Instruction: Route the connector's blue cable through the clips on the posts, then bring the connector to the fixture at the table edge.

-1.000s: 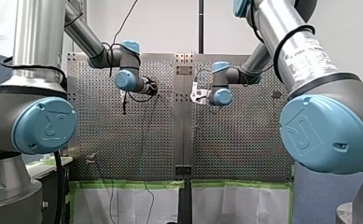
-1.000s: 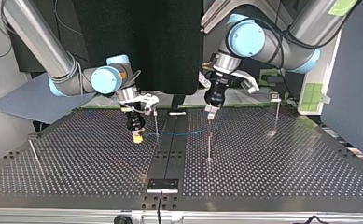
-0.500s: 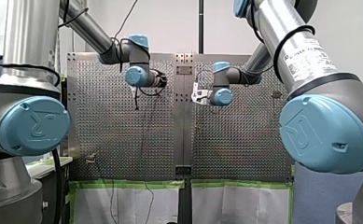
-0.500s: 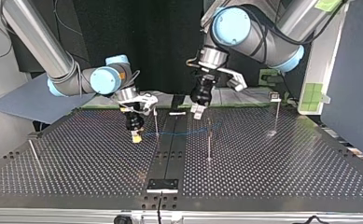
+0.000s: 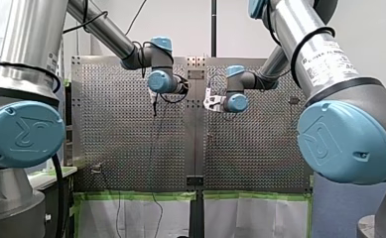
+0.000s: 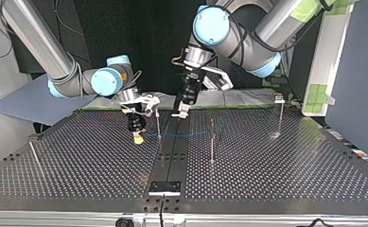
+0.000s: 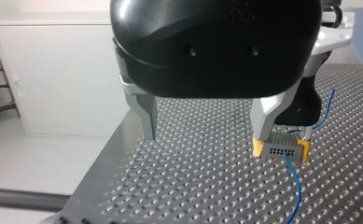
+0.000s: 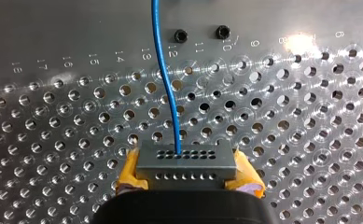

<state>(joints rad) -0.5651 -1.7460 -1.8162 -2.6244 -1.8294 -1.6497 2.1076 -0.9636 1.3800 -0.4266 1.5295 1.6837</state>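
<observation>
The blue cable curves gently from the connector's side, so it will bow sideways in a smooth arc when I carry the connector.
My right gripper hangs low over the table at the top view's left, its yellow pads shut on the grey connector. The blue cable leaves the connector's face and runs over the plate; in the top view the cable passes a thin post and reaches a second post. My left gripper hangs open and empty above the dark centre strip, its metal fingers wide apart. In the left wrist view the connector shows beyond one finger.
A third post stands at the top view's right and a leaning one at its left. A small fixture sits at the near table edge on the centre strip. A blue-grey panel lies behind the right arm.
My left arm has swung from above the second post towards the top view's left, ending over the centre strip. My right gripper and the connector have stayed put.
</observation>
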